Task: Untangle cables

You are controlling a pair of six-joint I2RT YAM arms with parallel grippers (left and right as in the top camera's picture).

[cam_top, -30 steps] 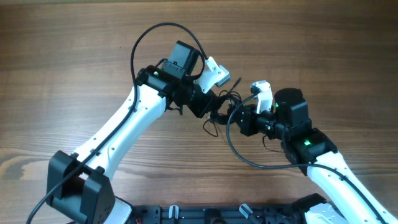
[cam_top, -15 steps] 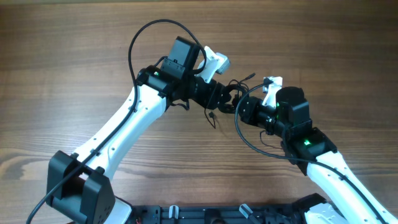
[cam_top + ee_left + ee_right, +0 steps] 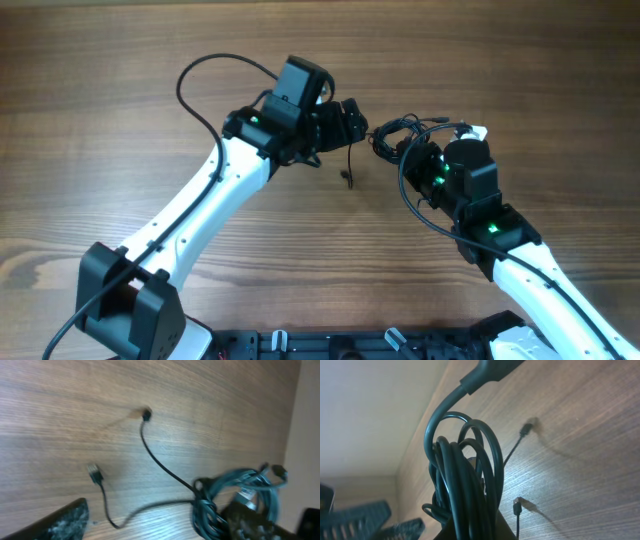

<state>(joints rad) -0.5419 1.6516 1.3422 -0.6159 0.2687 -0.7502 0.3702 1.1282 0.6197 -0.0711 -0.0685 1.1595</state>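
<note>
My right gripper squeezes the bundle's loops into one clump, so my left gripper should take the bundle's near side before my right gripper opens and regrips opposite.
The cables are a knotted bundle of thin black cords held above the table between the two arms. My right gripper is shut on the bundle, whose loops rise from its jaws. Two loose plug ends trail toward the table, and one hangs below the bundle. My left gripper stands open just left of the bundle. In the left wrist view its fingers are far apart, the bundle lies beside the right one, and a plug end lies between them.
The wooden table spreads all round. The left arm's thick black wire loops up and to the left. The right arm's own wire curves beneath its wrist. A pale wall borders the table's far edge.
My left gripper has opened, let go of the bundle and moved toward the far side of the table. The right gripper has carried the bundle up and to the right, and a loose end now hangs free.
</note>
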